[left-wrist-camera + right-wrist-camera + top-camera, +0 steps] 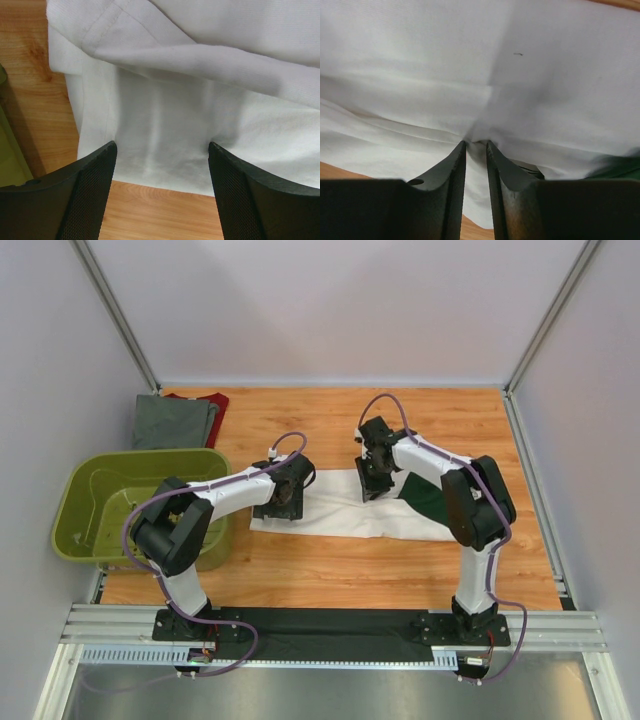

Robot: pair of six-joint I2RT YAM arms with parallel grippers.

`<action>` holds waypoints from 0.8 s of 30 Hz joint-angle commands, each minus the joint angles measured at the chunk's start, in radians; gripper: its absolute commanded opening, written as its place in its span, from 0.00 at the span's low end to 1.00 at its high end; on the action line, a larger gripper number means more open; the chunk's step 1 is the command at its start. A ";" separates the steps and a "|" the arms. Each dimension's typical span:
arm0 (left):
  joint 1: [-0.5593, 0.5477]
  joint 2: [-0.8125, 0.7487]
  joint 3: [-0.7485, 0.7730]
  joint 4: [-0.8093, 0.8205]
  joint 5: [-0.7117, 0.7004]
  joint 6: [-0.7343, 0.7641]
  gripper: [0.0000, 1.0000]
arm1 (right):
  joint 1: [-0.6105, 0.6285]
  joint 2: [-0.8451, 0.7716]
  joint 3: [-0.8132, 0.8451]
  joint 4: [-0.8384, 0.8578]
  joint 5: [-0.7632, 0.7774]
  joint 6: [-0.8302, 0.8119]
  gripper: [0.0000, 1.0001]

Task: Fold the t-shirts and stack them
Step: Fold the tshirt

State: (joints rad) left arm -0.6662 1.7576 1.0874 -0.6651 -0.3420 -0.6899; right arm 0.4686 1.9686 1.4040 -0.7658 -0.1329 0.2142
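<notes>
The white t-shirt lies crosswise and my right gripper is pinching its middle (pixel 369 503). Next, I move that gripper to the dark green part (pixel 426 499) and turn the t-shirt lengthwise.
The white t-shirt (pixel 340 510) with its dark green part (pixel 425 498) lies as a long folded strip across the middle of the table. My left gripper (pixel 283 502) is open over the strip's left end; in the left wrist view (pixel 162 146) the white cloth's (pixel 200 100) near edge lies between the wide-apart fingers (pixel 95 190). My right gripper (pixel 372 482) is at the strip's middle; in the right wrist view (pixel 476 144) it is nearly shut, with a fold of the white cloth (pixel 470 75) at its fingertips. The grey t-shirt (pixel 172 422) lies folded at the back left on the dark red one (pixel 216 400).
An olive-green plastic basket (pixel 75 502) stands at the left table edge, beside the left arm. Bare wooden table (pixel 340 575) shows in front of the strip. Grey walls enclose the table on three sides.
</notes>
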 commanded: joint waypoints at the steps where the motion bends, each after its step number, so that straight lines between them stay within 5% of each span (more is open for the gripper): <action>1: 0.004 0.065 -0.041 -0.102 -0.023 0.016 0.81 | 0.008 0.022 0.010 0.007 0.039 -0.022 0.24; 4: 0.004 0.066 -0.041 -0.105 -0.025 0.015 0.81 | 0.013 0.027 0.016 0.002 0.056 -0.027 0.16; 6: 0.004 0.065 -0.040 -0.103 -0.025 0.016 0.80 | 0.013 0.026 0.027 -0.004 0.076 -0.022 0.00; 24: 0.004 0.060 -0.052 -0.108 -0.023 0.009 0.81 | -0.015 0.035 0.171 -0.064 0.168 -0.024 0.00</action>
State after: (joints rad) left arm -0.6662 1.7580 1.0874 -0.6655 -0.3420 -0.6914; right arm 0.4644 1.9919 1.5318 -0.8330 0.0010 0.2043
